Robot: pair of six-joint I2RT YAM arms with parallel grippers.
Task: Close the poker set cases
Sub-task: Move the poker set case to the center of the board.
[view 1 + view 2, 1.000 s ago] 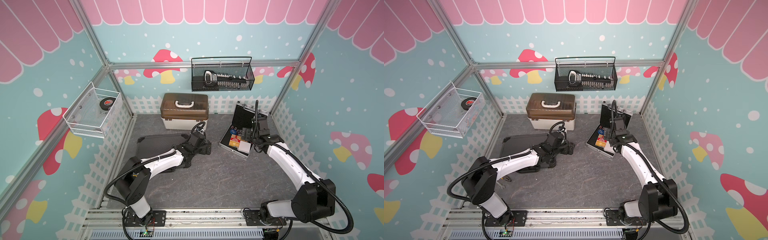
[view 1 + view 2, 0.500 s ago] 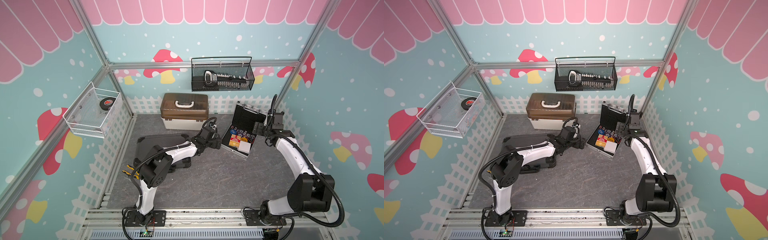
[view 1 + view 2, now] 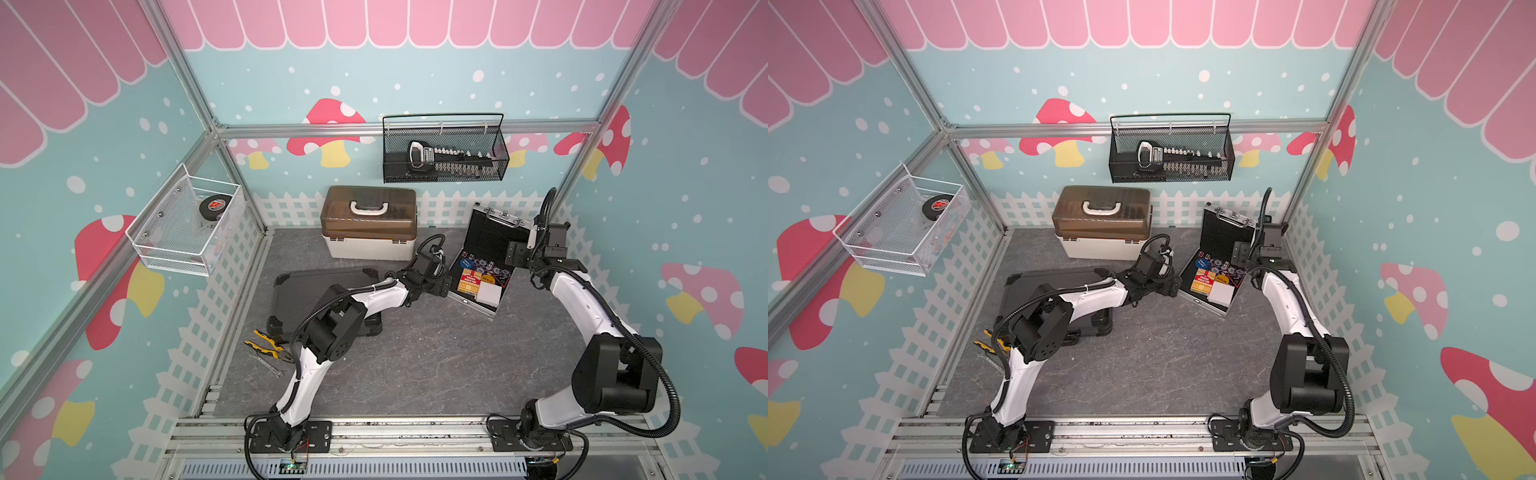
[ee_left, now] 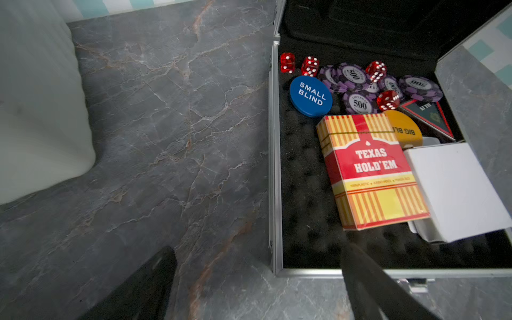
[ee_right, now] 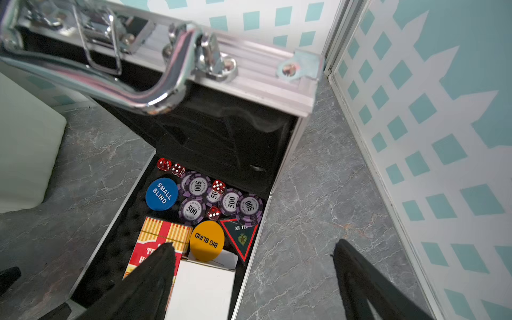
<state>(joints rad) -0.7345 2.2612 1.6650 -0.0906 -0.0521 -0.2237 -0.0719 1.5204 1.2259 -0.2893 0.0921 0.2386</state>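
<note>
The silver poker set case (image 3: 477,283) sits askew, its lid up, so first my right gripper should work at the tray's rim (image 5: 265,206) beside the lid to turn it straight.
The silver poker set case (image 3: 473,305) (image 3: 1208,308) lies open at the back right, its lid (image 3: 490,237) standing up. Inside are a red card box (image 4: 368,171), purple chips, red dice and a white box (image 4: 457,188). The black poker set case (image 3: 316,291) (image 3: 1034,291) lies flat and shut at the left, partly under my left arm. My left gripper (image 3: 442,282) (image 4: 257,249) is open at the silver case's near-left corner. My right gripper (image 3: 517,255) (image 5: 253,245) is open above the tray's right rim, beside the raised lid, whose handle (image 5: 138,91) is close ahead.
A cream box with a brown lid (image 3: 368,224) stands at the back, left of the silver case. Yellow pliers (image 3: 268,345) and a wrench (image 3: 270,365) lie near the black case's front. A black wire basket (image 3: 444,153) and a white one (image 3: 187,224) hang on the walls.
My left gripper has moved right, away from the black case to the silver case's corner. My right gripper has drawn back and up to the right of the raised lid.
</note>
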